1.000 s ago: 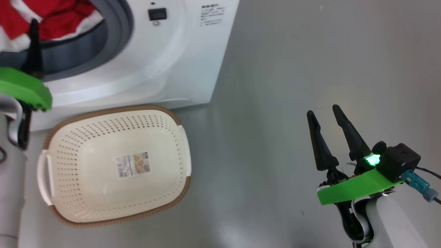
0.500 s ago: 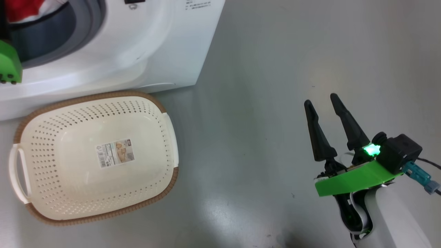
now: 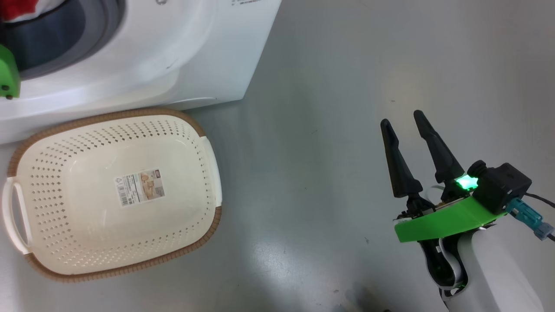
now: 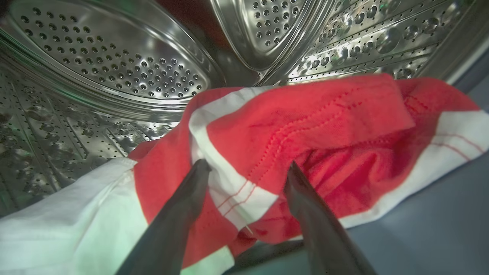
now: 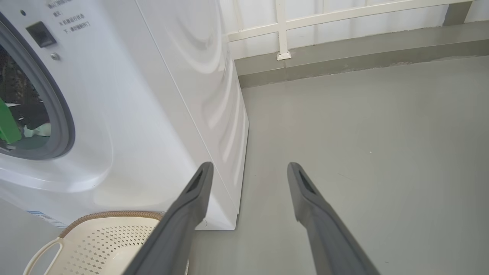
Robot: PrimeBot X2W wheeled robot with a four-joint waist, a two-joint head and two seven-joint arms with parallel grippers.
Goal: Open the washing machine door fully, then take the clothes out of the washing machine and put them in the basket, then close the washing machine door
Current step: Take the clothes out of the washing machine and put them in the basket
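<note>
The plain white cloth [image 4: 73, 213] lies next to the red garment's striped fold [image 4: 247, 183] between the robot's fingers, so this cloth will stay in the washing machine's drum when the robot pulls the fold.
In the left wrist view my left gripper [image 4: 247, 165] is open inside the perforated steel drum [image 4: 114, 68]. Its two fingers straddle a fold of the red and white clothes [image 4: 305, 126], one on each side of a white stripe. The head view has the washing machine [image 3: 182, 56] at the upper left, with a scrap of red clothes [image 3: 15, 8] in its opening. Below it lies the cream basket [image 3: 186, 143], with nothing inside. My right gripper [image 3: 402, 118] hangs open over bare floor, far right of the basket. The door is out of view.
Grey floor [image 3: 338, 86] stretches to the right of the machine and basket. The right wrist view has a low wall ledge and white railing [image 5: 282, 38] behind the machine, plus the basket's corner [image 5: 107, 244] at the bottom left. My left arm's green mount [image 3: 6, 78] sits at the opening's edge.
The head camera has shifted, so machine and basket sit further left and up in the picture. The left finger seen earlier at the opening has left the head view. The right gripper stays open.
</note>
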